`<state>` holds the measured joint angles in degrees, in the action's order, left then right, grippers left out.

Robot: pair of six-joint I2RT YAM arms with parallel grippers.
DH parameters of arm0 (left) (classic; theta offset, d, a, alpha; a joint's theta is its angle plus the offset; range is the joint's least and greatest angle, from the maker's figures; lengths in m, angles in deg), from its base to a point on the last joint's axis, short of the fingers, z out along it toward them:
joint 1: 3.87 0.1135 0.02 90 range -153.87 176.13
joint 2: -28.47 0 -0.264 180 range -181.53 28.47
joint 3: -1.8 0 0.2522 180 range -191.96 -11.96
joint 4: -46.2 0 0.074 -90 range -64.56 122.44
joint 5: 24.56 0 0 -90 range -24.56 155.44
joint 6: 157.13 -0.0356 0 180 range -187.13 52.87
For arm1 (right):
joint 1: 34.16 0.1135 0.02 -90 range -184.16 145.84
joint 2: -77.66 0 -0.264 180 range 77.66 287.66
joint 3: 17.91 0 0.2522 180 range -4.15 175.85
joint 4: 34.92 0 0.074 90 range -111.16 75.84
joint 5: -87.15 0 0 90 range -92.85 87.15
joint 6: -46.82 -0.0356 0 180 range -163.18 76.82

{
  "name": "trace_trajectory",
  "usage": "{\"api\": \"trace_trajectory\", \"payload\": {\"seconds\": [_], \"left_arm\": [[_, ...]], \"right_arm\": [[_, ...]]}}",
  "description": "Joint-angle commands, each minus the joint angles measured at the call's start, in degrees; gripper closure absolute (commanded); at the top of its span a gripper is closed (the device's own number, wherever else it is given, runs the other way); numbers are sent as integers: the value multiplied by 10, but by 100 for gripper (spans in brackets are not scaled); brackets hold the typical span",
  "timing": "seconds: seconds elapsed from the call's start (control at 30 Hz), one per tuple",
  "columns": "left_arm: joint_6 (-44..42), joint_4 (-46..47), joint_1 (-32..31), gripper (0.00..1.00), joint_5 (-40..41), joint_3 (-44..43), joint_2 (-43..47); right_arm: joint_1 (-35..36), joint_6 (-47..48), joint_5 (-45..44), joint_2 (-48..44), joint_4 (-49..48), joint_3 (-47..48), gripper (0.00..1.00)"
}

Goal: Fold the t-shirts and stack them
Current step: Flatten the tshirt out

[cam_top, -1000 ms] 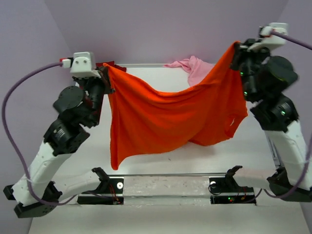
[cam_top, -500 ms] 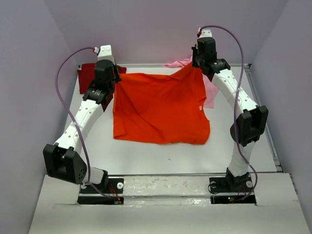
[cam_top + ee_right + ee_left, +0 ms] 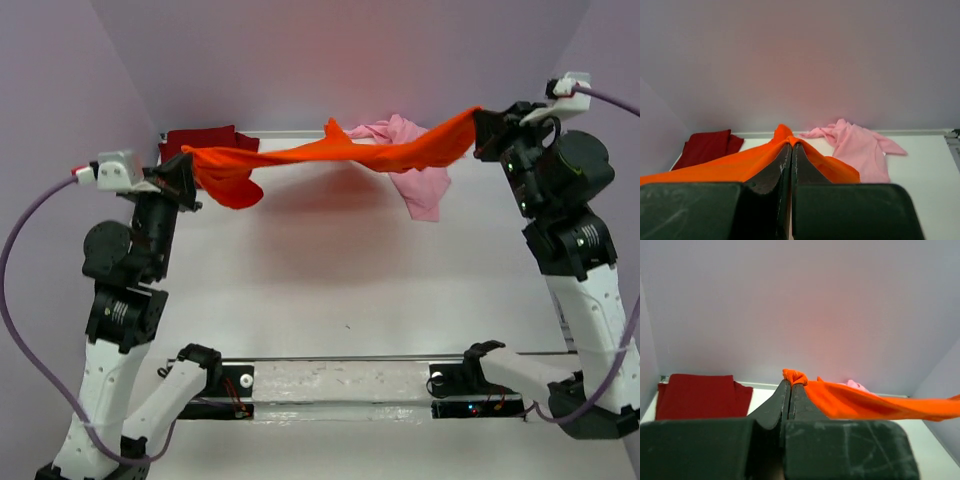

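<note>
Next, my left gripper comes down together with my right gripper and spreads the orange t-shirt (image 3: 335,152) over the white table top (image 3: 335,260) before folding, because the t-shirt hangs bunched up in the air.
The orange t-shirt (image 3: 340,153) hangs in the air as a taut, bunched band above the back of the table. My left gripper (image 3: 186,166) is shut on its left end and my right gripper (image 3: 480,131) is shut on its right end. In the left wrist view the jaws (image 3: 791,383) pinch an orange corner (image 3: 795,375). The right wrist view shows orange cloth (image 3: 730,167) draped over both sides of the shut gripper (image 3: 791,144). The dark red t-shirt (image 3: 200,140) lies folded at the back left. Crumpled at the back right lies the pink t-shirt (image 3: 412,165).
Lilac walls close in the table at the back (image 3: 330,60) and on both sides. The arm bases sit on a metal rail (image 3: 340,378) along the near edge. The white table top (image 3: 340,270) lies under the hanging shirt.
Half a second ago both arms reached far back with the orange shirt spread low over the table. Now they have pulled back and up, and the shirt is drawn into a narrow band.
</note>
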<state>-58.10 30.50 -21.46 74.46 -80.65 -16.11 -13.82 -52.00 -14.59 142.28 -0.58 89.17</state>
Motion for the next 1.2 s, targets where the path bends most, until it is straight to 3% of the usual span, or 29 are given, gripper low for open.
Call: {"api": "trace_trajectory", "payload": {"seconds": [0.0, 0.1, 0.2, 0.37, 0.53, 0.7, 0.77, 0.87, 1.1, 1.17], "left_arm": [[47, -27, -4, 100, -58, 102, 64], [72, -53, -6, 100, -82, 134, 122], [61, -94, -6, 100, -108, 87, 133], [38, -134, -6, 100, -116, -84, 67], [35, -145, -24, 100, -114, -199, -13], [22, -131, -25, 100, -96, -291, -113], [23, -122, -24, 100, -58, -303, -166], [17, -90, -19, 100, -14, -294, -231], [56, 52, 59, 100, -23, -128, -366], [51, 92, 75, 100, -8, -109, -431]], "right_arm": [[1, -42, 46, -72, 24, -107, 100], [1, -62, 65, -155, 56, -163, 100], [1, -60, 73, -159, 101, -111, 100], [1, -61, 94, -87, 126, 42, 100], [1, -67, 113, -21, 141, 199, 100], [1, -34, 87, 139, 192, 395, 100], [1, -20, 59, 190, 204, 467, 100], [1, -14, 30, 283, 199, 494, 100], [-5, -14, 14, 448, 97, 356, 100], [-5, -11, 11, 500, 90, 361, 100]]}}
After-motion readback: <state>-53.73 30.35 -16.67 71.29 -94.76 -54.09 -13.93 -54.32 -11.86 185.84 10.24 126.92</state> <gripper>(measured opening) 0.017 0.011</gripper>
